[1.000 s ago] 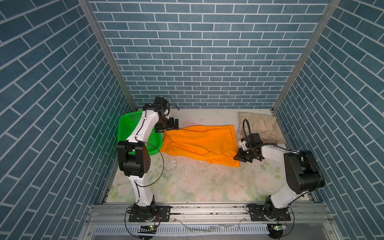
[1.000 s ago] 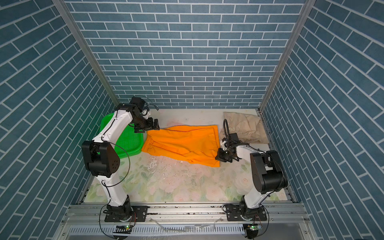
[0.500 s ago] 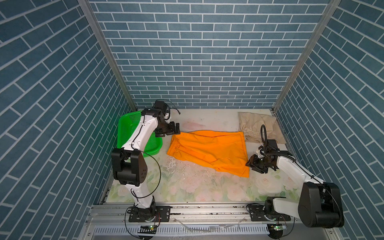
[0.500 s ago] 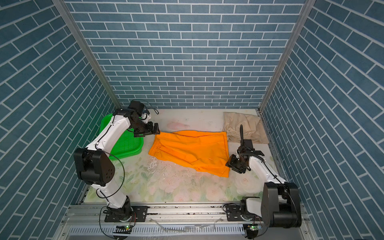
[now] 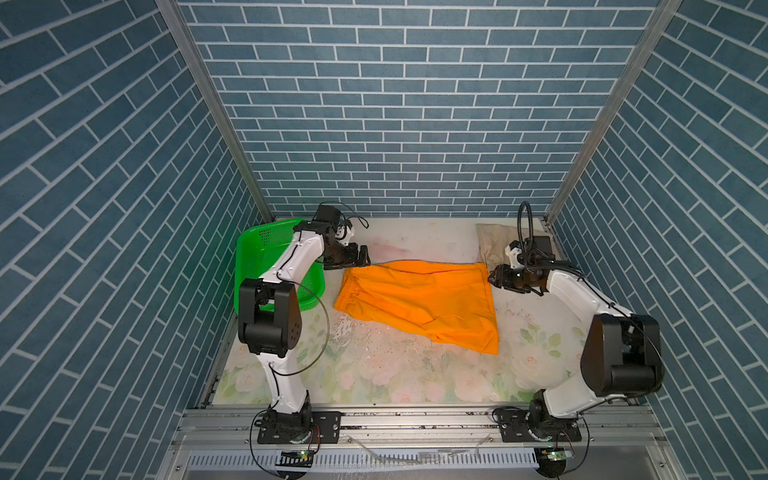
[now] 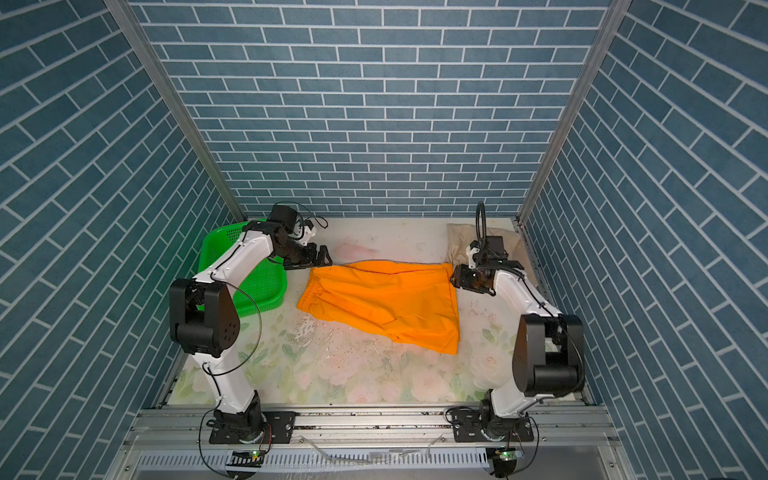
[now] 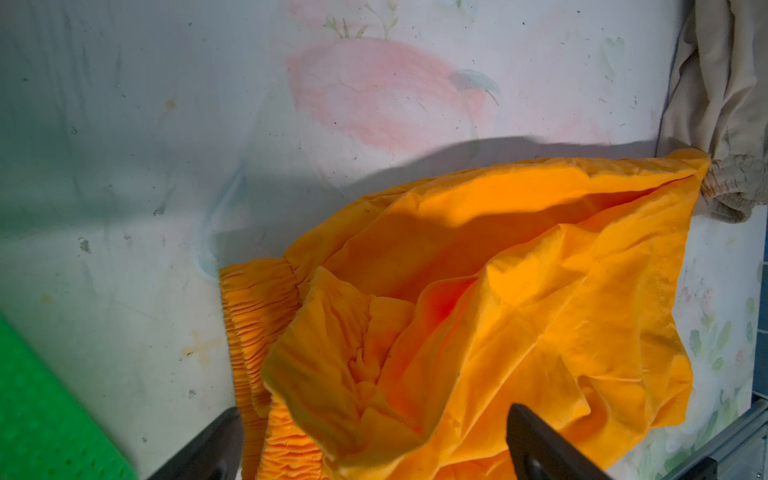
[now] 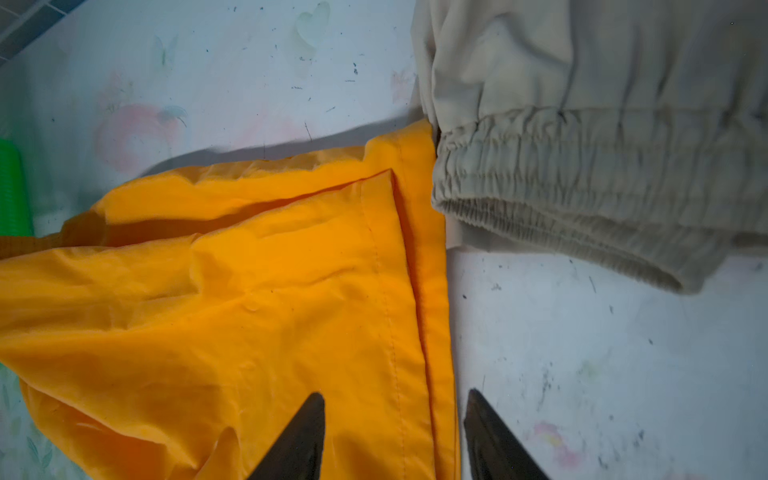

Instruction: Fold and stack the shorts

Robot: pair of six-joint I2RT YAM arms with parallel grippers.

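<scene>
I can see a lower edge [image 8: 435, 320] sticking out past the stitched hem of the orange shorts, so the upper leg [image 5: 460, 286] will come away by itself when I lift its corner.
The orange shorts [image 5: 419, 303] [image 6: 382, 303] lie spread on the table's middle, gathered waistband [image 7: 257, 316] to the left, leg hems to the right. The beige shorts [image 5: 488, 243] [image 6: 459, 243] lie folded at the back right corner, touching the orange far corner [image 8: 407, 141]. My left gripper [image 5: 360, 255] [image 7: 374, 415] hovers open over the far end of the waistband. My right gripper [image 5: 494, 277] [image 8: 395, 397] stands open astride the orange hem, one finger over cloth, one over bare table. Neither holds anything.
A green perforated basket [image 5: 266, 257] [image 6: 224, 257] stands at the back left, right behind the left arm. Brick-patterned walls close in the back and both sides. The floral table cover [image 5: 374, 374] lies bare in front of the shorts.
My right gripper dragged the near right corner of the orange shorts rightward, opened and let go, then moved back to the far hem. The shorts shifted right. The left gripper stayed open.
</scene>
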